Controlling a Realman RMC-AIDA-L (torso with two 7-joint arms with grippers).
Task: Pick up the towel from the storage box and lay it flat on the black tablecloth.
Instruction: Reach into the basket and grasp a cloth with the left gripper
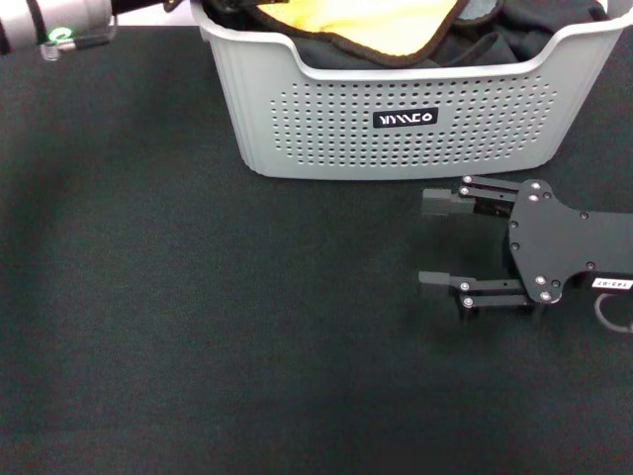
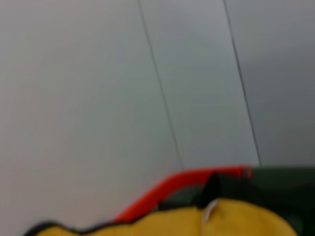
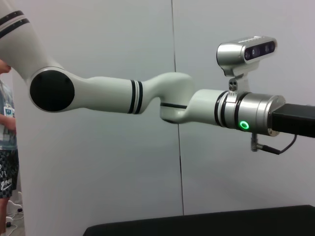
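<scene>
The yellow towel is lying uncovered on the dark fabric, so the robot's left gripper goes on moving closer until its fingers close on the towel's end.
The storage box, a light grey perforated basket with a black label, stands at the far middle of the black tablecloth. In it lies the towel, crumpled, yellow side up with black edging; the left wrist view shows the towel close below the camera. My left arm's wrist hovers at the box's upper left, and its gripper runs out of the head view. Right of centre, in front of the box, my right gripper hovers open above the cloth, holding nothing.
Dark fabric fills the box around the towel. A red strip shows beyond the towel in the left wrist view. A person stands by the white wall at the far left of the right wrist view.
</scene>
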